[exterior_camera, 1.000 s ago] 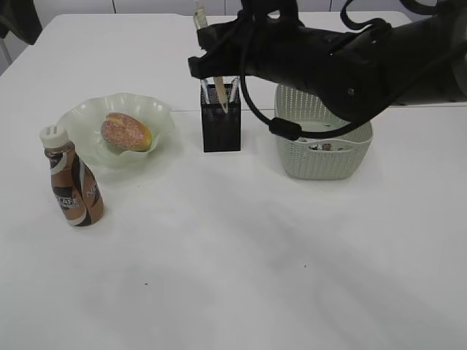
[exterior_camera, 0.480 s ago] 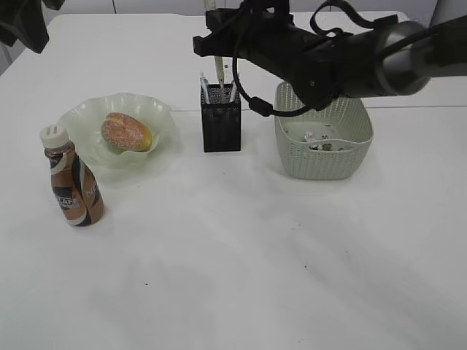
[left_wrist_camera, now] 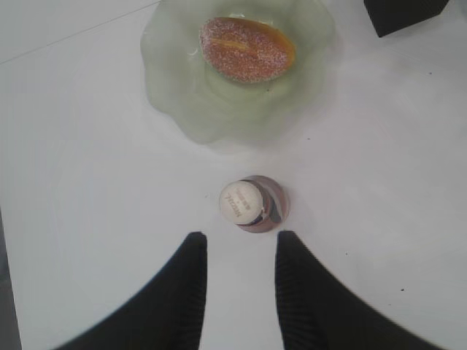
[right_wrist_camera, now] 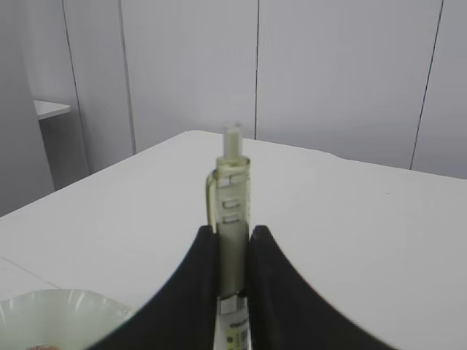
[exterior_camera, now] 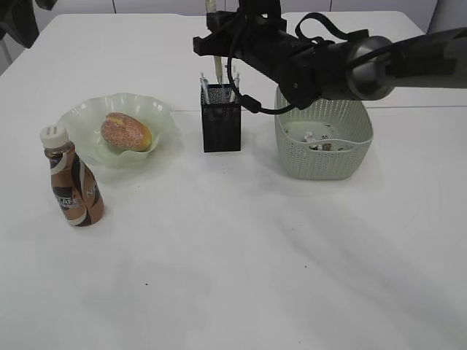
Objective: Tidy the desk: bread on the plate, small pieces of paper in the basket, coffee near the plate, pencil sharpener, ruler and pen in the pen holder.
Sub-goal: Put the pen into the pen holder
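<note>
My right gripper is holding the pale pen upright with its lower end (exterior_camera: pixel 219 78) over the pen holder's opening (exterior_camera: pixel 221 93), so I should lower it next until it stands inside.
The bread (exterior_camera: pixel 125 132) lies in the pale-green ruffled plate (exterior_camera: pixel 80 117). The coffee (exterior_camera: pixel 73 186) stands in front of the plate, to its left. My right gripper (exterior_camera: pixel 215 40) is shut on a pale pen (exterior_camera: pixel 218 73), held upright with its lower end just over the black mesh pen holder (exterior_camera: pixel 220 127). In the right wrist view the pen (right_wrist_camera: pixel 232 197) is pinched in that gripper (right_wrist_camera: pixel 233 237). My left gripper (left_wrist_camera: pixel 241 244) hangs open high above the coffee's cream cap (left_wrist_camera: pixel 242 202). Paper bits (exterior_camera: pixel 315 140) lie in the basket (exterior_camera: pixel 325 164). I cannot pick out the ruler or pencil sharpener.
Slim white items (exterior_camera: pixel 206 91) stand in the pen holder. The basket sits right of the holder, under my right arm (exterior_camera: pixel 343 65). The left wrist view also shows the bread (left_wrist_camera: pixel 248 49), the plate (left_wrist_camera: pixel 190 109) and a corner of the holder (left_wrist_camera: pixel 405 13).
My right arm has swung toward the back, uncovering the basket, and the pen now stands more upright over the pen holder. Bread, plate and coffee have not moved.
</note>
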You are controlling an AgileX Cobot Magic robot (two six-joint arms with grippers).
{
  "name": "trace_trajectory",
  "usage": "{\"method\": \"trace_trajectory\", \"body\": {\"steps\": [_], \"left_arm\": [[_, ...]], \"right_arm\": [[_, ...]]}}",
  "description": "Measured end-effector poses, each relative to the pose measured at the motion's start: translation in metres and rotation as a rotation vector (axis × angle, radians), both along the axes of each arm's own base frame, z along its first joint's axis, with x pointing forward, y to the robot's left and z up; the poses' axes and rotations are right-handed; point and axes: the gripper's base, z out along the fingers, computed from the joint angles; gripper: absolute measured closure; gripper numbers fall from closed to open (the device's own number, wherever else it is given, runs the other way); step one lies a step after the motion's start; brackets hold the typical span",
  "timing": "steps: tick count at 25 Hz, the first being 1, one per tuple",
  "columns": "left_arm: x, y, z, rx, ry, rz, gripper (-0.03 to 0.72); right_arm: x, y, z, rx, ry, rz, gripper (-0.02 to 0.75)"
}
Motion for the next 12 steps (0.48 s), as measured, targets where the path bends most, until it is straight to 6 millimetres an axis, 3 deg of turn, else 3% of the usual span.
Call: {"method": "trace_trajectory", "body": {"steps": [12], "left_arm": [[0.000, 0.000, 0.000, 0.001, -0.003, 0.000, 0.449]], "right_arm": [[0.019, -0.008, -0.030, 0.016, 0.045, -0.041, 0.688]]}}
